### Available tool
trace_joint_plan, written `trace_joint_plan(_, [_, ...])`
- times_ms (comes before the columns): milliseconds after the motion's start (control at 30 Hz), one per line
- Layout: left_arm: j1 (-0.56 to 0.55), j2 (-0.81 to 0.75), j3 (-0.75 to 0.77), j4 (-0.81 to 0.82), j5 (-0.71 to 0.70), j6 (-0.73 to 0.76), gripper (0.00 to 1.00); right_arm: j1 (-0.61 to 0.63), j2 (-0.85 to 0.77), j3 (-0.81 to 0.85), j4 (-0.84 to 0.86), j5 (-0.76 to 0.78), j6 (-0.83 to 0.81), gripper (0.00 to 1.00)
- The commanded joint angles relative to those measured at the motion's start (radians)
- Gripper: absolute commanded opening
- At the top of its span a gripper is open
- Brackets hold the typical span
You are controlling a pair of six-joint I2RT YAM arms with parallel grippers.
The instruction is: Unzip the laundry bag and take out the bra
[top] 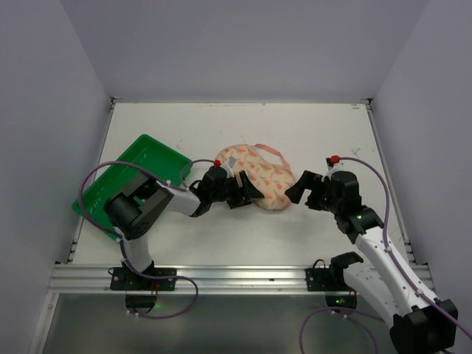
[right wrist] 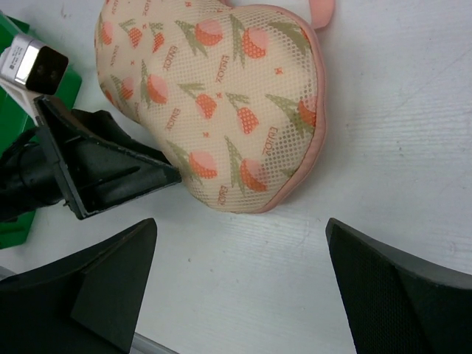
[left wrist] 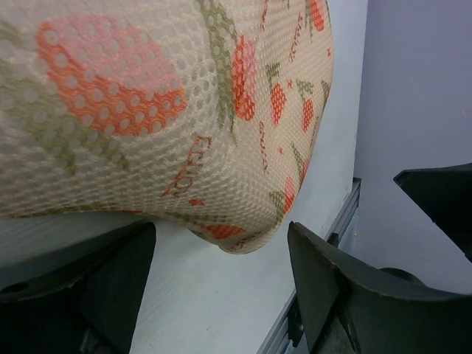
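My left gripper should hold the laundry bag's near edge (right wrist: pixel 203 199), because it curls under beside that gripper, while my right gripper grabs the zipper pull (right wrist: pixel 240 212) there.
The laundry bag (top: pixel 259 175), cream-peach mesh with a red-pink print and pink edging, lies zipped in the middle of the table, its pink loop strap (top: pixel 270 152) on the far side. My left gripper (top: pixel 243 193) is at its near-left side. In the left wrist view the bag (left wrist: pixel 162 110) bulges just above the open gripper (left wrist: pixel 221 273), with neither finger touching it. My right gripper (top: pixel 305 189) stands open just right of the bag. In the right wrist view the bag (right wrist: pixel 214 96) lies beyond the open gripper (right wrist: pixel 243 273), which has only bare table between its fingers. The bra is hidden.
A green plastic tray (top: pixel 133 181) sits at the left of the table, behind the left arm. The left gripper's black finger (right wrist: pixel 103 166) shows against the bag's left side in the right wrist view. White walls enclose the table on three sides.
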Motion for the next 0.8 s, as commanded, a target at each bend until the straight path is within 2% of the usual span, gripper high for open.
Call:
trace_joint_plan(0, [-0.023,0.039,0.002,0.126,-0.037,-0.035,0.75,0.002,-0.038,-0.026,0.079,-0.039,-0.005,0.99])
trace_joint_plan(67, [-0.027,0.055,0.006,0.147,-0.040,-0.040,0.70,0.004,-0.036,-0.052,0.103,-0.082,-0.002,0.99])
trace_joint_plan(167, [-0.027,0.059,0.022,0.154,-0.037,-0.044,0.58,0.026,-0.018,-0.098,0.168,-0.132,0.027,0.96])
trace_joint_plan(200, [-0.027,0.055,0.028,0.151,-0.025,-0.047,0.46,0.039,-0.012,-0.109,0.186,-0.143,0.036,0.96])
trace_joint_plan(267, [-0.027,0.048,0.035,0.147,-0.015,-0.053,0.33,0.086,0.005,-0.129,0.234,-0.134,0.058,0.94])
trace_joint_plan(300, [-0.027,0.031,0.037,0.141,-0.015,-0.055,0.20,0.106,0.028,-0.131,0.247,-0.125,0.064,0.94])
trace_joint_plan(400, [-0.025,-0.004,0.051,0.102,-0.020,-0.061,0.00,0.191,0.104,-0.117,0.280,-0.100,0.070,0.92])
trace_joint_plan(533, [-0.024,-0.041,0.113,-0.012,-0.017,-0.063,0.00,0.254,0.171,-0.098,0.306,-0.022,0.070,0.89])
trace_joint_plan(767, [-0.007,-0.081,0.245,-0.260,-0.015,-0.064,0.00,0.264,0.269,-0.068,0.356,-0.027,0.047,0.78])
